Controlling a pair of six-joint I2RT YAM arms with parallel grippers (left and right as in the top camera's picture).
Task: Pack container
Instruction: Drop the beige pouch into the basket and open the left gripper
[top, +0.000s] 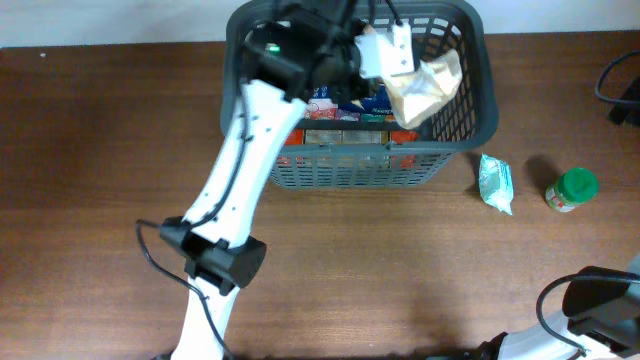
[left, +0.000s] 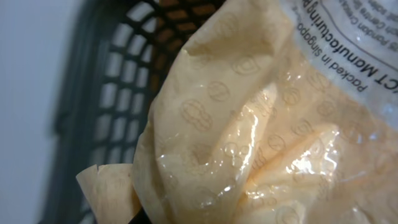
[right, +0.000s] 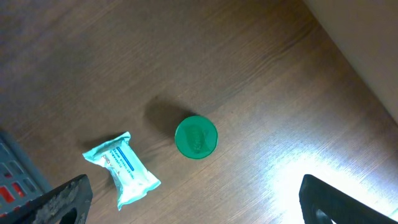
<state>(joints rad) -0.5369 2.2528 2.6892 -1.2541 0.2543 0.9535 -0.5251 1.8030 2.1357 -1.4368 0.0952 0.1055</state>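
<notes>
The beige bag (top: 425, 94) hangs inside the basket's rim over the basket's empty end (top: 446, 121), next to the blue package. The robot's left gripper should go on lowering the bag until it sits deep, and then let go.
The dark grey slotted basket (top: 455, 130) stands at the back middle of the table. My left gripper (top: 388, 52) reaches over it and is shut on a crinkled beige plastic bag (top: 425, 85), held above the basket's right half. The bag fills the left wrist view (left: 249, 124), with the basket's lattice wall (left: 118, 74) behind it; the fingers are hidden. My right gripper (right: 199, 202) is open and empty above the table, right of the basket. A teal packet (right: 121, 168) and a green-lidded jar (right: 196, 137) lie below it.
Red and blue packages (top: 340, 115) lie inside the basket. The teal packet (top: 495, 183) and the jar (top: 572, 190) sit on the table right of the basket. The basket's corner (right: 12, 168) shows in the right wrist view. A black cable (top: 615, 85) lies at the far right.
</notes>
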